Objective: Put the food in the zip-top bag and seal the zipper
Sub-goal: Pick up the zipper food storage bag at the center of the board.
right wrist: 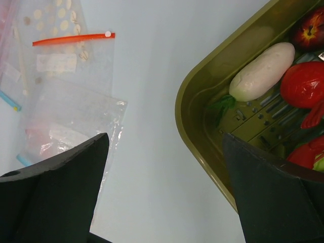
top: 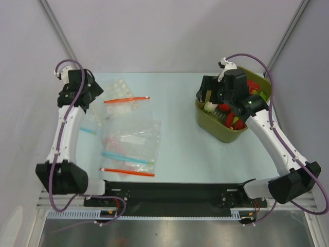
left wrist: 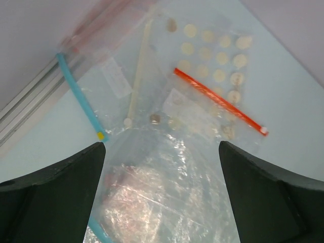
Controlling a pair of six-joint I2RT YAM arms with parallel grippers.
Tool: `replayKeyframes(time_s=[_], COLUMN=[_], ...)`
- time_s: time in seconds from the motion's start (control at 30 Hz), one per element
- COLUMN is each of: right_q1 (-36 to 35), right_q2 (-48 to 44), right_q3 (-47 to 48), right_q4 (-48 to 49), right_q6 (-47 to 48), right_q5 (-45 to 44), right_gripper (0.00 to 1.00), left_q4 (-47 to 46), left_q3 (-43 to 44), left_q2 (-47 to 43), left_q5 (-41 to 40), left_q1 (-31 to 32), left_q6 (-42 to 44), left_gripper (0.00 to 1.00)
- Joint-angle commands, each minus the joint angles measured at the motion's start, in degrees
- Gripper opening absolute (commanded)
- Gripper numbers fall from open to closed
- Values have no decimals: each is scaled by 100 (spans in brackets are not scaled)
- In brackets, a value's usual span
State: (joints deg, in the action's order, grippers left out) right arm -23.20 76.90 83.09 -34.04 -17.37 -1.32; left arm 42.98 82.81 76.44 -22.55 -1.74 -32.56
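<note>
My left gripper should keep moving with its open fingers to the pink-tinted film (left wrist: 98, 30), which lies uncovered beside the blue strip's end (left wrist: 61, 55), until they pinch the film's edge.
The food lies in an olive bin (top: 213, 128) at the right. It includes a white radish (right wrist: 263, 71) with a green top and a round red tomato (right wrist: 304, 83); more red pieces (top: 252, 85) lie behind. My right gripper (right wrist: 164, 147) is open and empty, hanging over the bin's near-left corner (top: 208, 95). The crinkly clear zip-top bag (top: 136, 136) lies flat at centre-left among other bags. My left gripper (left wrist: 162, 149) is open above it (top: 91, 98), holding nothing. A blue strip (right wrist: 36, 135) at one end of the bag marks the zipper.
Flat clear bags surround the crinkly one: two with orange-red strips (top: 126, 99) (top: 127, 172) and others with blue strips (top: 127, 158) (left wrist: 76, 96). One bag (left wrist: 212, 50) has pale round dots. The aluminium table rail (left wrist: 25, 101) runs close by the left gripper.
</note>
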Motion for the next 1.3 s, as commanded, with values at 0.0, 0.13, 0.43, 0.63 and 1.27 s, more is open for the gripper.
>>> replayKeyframes(time_s=[0.0, 0.13, 0.43, 0.63, 1.27], right_q1=[35, 105, 633, 659, 659], right_q2=[-97, -97, -255, -316, -580], right_q3=[-82, -161, -574, -715, -1356], right_q4=[64, 64, 319, 486, 978], right_q6=[234, 234, 23, -118, -803], right_q5=[246, 334, 1318, 1590, 1829], right_gripper=[100, 100, 100, 100, 100], left_q4=[-202, -89, 500, 1282, 395], left_q3=[331, 1095, 2591, 3874, 3488], left_q2=[615, 1573, 3525, 4860, 5583], left_q5=[-285, -636, -1006, -1059, -717], left_q1=[-344, -626, -1013, -1022, -1426], left_q6=[-111, 415, 830, 1277, 2860], left_gripper=[100, 100, 97, 91, 73])
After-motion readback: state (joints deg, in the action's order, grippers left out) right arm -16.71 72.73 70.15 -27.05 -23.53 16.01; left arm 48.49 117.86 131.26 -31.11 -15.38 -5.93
